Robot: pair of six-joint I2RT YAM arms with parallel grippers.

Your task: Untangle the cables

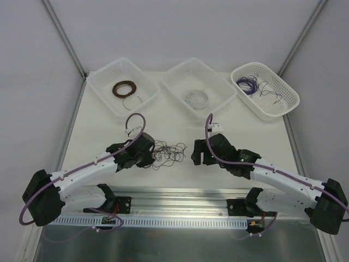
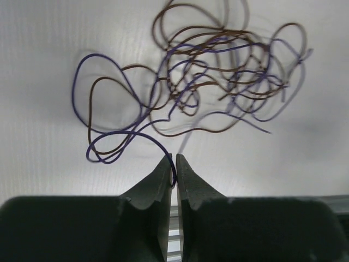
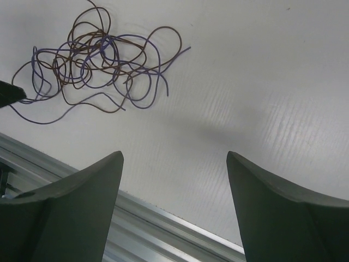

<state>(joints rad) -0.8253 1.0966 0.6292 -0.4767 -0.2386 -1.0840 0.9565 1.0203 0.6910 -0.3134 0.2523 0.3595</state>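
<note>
My left gripper should hand the purple piece of cable in my left gripper (image 2: 150, 137) to my right gripper and hold the brown wires (image 2: 240, 36), since it winds through them.
The cables (image 1: 168, 153) lie as a small loose clump of thin purple and dark brown wires on the white table between my two arms. In the left wrist view the clump (image 2: 218, 76) spreads ahead of the fingers. My left gripper (image 2: 175, 159) is shut on one purple strand (image 2: 147, 139) at the clump's near edge; from above it (image 1: 150, 156) sits at the clump's left side. My right gripper (image 3: 174, 158) stands open over bare table, holding nothing. It (image 1: 197, 155) is just right of the clump (image 3: 92, 65), apart from it.
Three white baskets stand at the back: the left one (image 1: 109, 73) holds a brown ring coil (image 1: 124, 88), the middle one (image 1: 180, 71) a whitish coil (image 1: 196, 99), the right one (image 1: 283, 87) purple wire (image 1: 248, 84). An aluminium rail (image 1: 180, 196) runs along the near edge.
</note>
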